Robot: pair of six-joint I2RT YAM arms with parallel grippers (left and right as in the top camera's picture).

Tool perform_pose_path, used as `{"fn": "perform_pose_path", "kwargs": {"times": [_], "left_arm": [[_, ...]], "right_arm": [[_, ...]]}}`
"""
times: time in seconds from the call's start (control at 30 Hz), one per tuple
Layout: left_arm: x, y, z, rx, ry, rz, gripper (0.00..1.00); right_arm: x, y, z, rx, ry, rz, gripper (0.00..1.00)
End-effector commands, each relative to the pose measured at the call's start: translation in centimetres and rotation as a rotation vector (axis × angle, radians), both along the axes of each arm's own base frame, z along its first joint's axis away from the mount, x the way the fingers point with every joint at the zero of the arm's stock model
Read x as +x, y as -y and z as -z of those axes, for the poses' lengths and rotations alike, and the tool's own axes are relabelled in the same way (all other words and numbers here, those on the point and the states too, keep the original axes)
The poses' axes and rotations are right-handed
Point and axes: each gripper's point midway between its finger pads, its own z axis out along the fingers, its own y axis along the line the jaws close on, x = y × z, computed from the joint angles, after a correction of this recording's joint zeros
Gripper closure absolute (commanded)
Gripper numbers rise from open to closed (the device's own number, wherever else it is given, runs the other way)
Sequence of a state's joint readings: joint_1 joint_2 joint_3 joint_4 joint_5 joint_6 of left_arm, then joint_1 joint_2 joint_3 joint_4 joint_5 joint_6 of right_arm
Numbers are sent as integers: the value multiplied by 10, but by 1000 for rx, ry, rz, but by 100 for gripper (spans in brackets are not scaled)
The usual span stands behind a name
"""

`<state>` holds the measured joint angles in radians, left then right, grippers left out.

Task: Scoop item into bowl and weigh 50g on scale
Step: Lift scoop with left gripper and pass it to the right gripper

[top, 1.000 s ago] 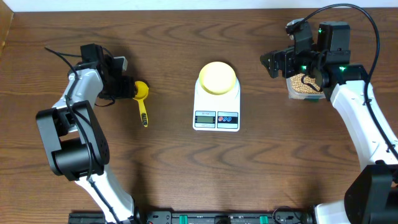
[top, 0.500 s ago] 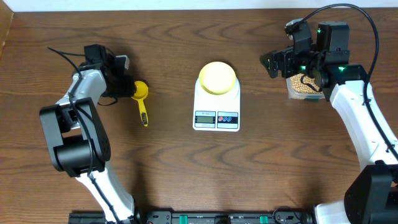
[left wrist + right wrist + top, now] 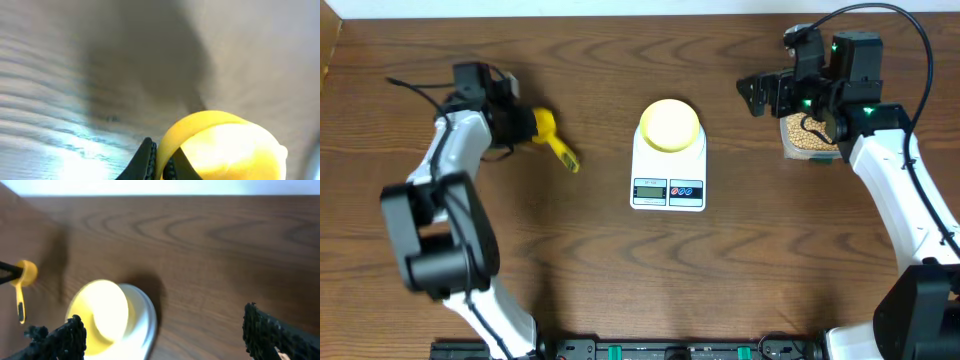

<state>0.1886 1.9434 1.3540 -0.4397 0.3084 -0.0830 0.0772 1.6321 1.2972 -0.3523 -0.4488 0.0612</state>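
Note:
The scoop (image 3: 543, 122) is held by its rim in my left gripper, far from the tub of beans, so my right gripper should grab the scoop's handle (image 3: 564, 154) before scooping.
In the overhead view my left gripper (image 3: 527, 127) is shut on the rim of the bright yellow scoop (image 3: 552, 135), whose handle points down and to the right. The left wrist view shows my black fingertips (image 3: 150, 162) pinching the scoop's wall (image 3: 220, 145). The pale yellow-green bowl (image 3: 669, 124) sits on the white scale (image 3: 668, 185) at the table's middle. Tan beans (image 3: 807, 135) fill a clear tub at the right, partly hidden under my right arm. My right gripper (image 3: 757, 97) hangs open just left of the tub, holding nothing. The right wrist view shows the bowl (image 3: 100, 315) on the scale (image 3: 147, 325).
Brown wooden table (image 3: 620, 260) all around. The right wrist view shows the scoop (image 3: 22, 282) far off at the left. A black cable (image 3: 910, 40) arcs over the right arm at the back right.
My left gripper has shut on the scoop's cup. The scoop has turned, its handle swinging from straight down to down-right. The right arm has barely shifted.

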Motion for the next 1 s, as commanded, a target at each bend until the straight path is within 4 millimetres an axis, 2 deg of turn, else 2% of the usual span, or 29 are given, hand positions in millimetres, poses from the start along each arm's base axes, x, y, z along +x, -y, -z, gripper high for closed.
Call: {"fn": "perform_pose_path", "kwargs": {"times": [0.0,0.1,0.17,0.27,0.33,0.4,0.47,0.57,0.97], "left_arm": [[17,0,-99,-232,170,-391,92],[17,15,-127,-356,199,-510,92],[17,29,-137,-412,205,-541,92],[18,61,-144,-494,183,-564,92],[17,80,-143,-527,159,-566,92],[15,99,-143,-543,142,-547,92],[14,114,-145,-551,139,-518,92],[13,128,-146,-564,130,-500,92],[6,168,-148,-606,99,-462,92]], "right_arm": [[4,-24,-15,93,-4,16,3],[3,-51,-26,134,25,-18,3],[0,-69,-33,157,43,-44,1],[-3,-94,-45,212,65,-71,1],[-4,-104,-51,249,64,-71,1],[-5,-110,-55,279,63,-68,1],[-6,-113,-59,302,63,-81,11],[-12,-122,-66,336,69,-146,20],[-26,-142,-74,428,9,-193,29]]}}
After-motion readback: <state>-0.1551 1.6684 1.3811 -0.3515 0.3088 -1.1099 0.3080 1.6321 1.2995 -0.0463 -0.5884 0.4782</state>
